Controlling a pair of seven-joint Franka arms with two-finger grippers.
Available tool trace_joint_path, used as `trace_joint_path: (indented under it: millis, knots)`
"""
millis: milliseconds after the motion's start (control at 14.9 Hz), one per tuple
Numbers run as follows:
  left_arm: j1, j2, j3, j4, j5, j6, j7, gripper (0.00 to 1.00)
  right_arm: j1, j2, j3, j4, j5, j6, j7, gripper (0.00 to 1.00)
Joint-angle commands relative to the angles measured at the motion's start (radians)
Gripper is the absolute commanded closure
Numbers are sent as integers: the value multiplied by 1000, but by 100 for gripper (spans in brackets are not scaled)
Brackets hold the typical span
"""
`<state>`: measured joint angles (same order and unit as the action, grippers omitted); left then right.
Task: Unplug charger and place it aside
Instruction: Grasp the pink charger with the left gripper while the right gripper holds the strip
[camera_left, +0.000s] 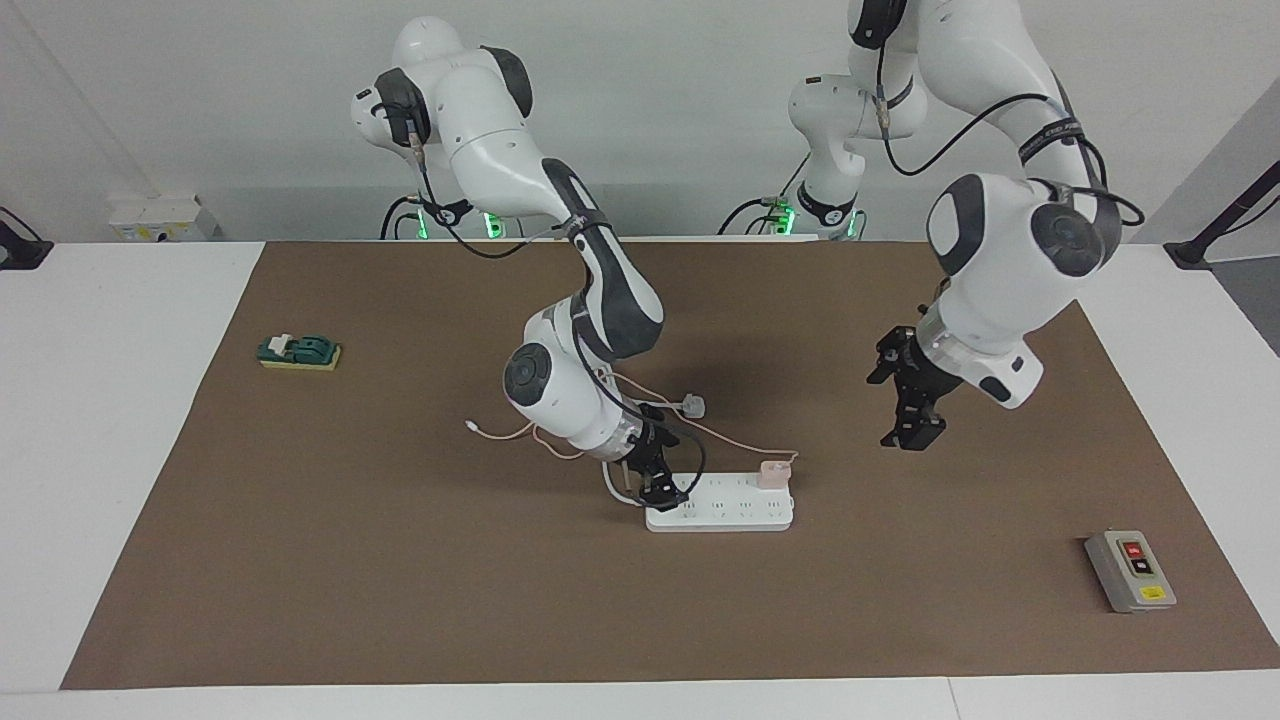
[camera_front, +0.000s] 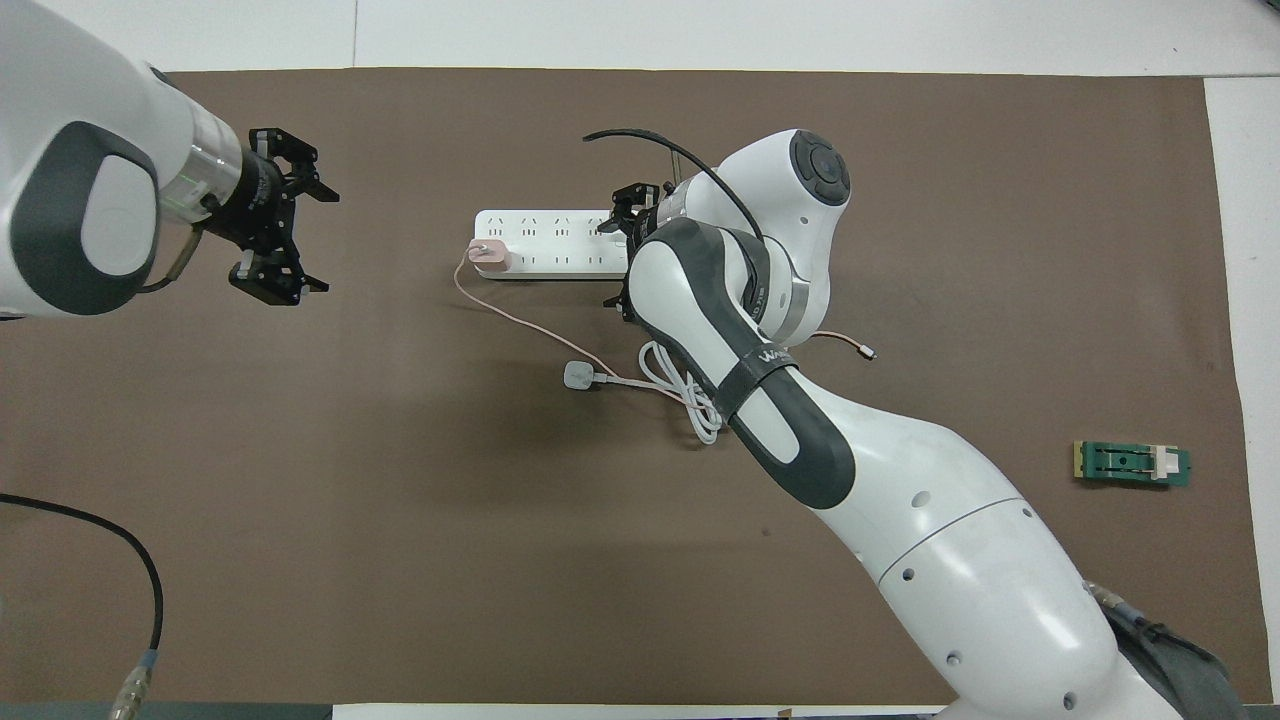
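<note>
The coiled white cord (camera_front: 698, 406) will get dragged along when I pull the charger away, because the thin pink cable (camera_front: 612, 372) runs into it.
The pale pink charger (camera_left: 773, 472) (camera_front: 489, 256) is plugged into the white power strip (camera_left: 735, 512) (camera_front: 545, 258), at the strip's end toward the left arm. Its thin pink cable (camera_front: 520, 315) trails across the brown mat toward the robots. My right gripper (camera_left: 664, 493) (camera_front: 622, 232) is down at the strip's other end, where the white cord leaves it. Its fingertips are open and hold nothing. My left gripper (camera_left: 912, 438) (camera_front: 322, 242) hangs open and empty over the mat, apart from the strip on the charger's side.
A white plug (camera_left: 692, 406) (camera_front: 578, 375) and its coiled white cord (camera_front: 690, 400) lie just nearer the robots than the strip. A grey switch box (camera_left: 1130, 570) sits toward the left arm's end of the table. A green block (camera_left: 300, 352) (camera_front: 1132, 464) sits toward the right arm's end.
</note>
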<state>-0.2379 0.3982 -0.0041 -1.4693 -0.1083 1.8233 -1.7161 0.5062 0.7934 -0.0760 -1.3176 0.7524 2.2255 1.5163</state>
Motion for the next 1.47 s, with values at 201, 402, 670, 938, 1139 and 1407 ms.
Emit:
trace_joint_path:
  millis: [201,402,670,938,1139,1407]
  knots:
    - [-108,218,30,176,56,69,-246,0,-3,59,7,90,16,-13,18,0]
    - [-150,222,58,169,65,108,-272,0,-18,93,7,142,10,-15,13,0]
    - [-187,215,56,140,87,148,-272,0,-23,115,4,170,2,-15,10,0]
    - [-196,215,56,126,84,195,-272,0,-22,128,4,169,-11,-7,-13,0]
    - [-199,185,58,32,110,220,-272,0,-22,142,4,167,-11,9,-34,0]
    - [-213,180,56,11,116,247,-270,0,-18,155,5,163,-11,36,-44,0]
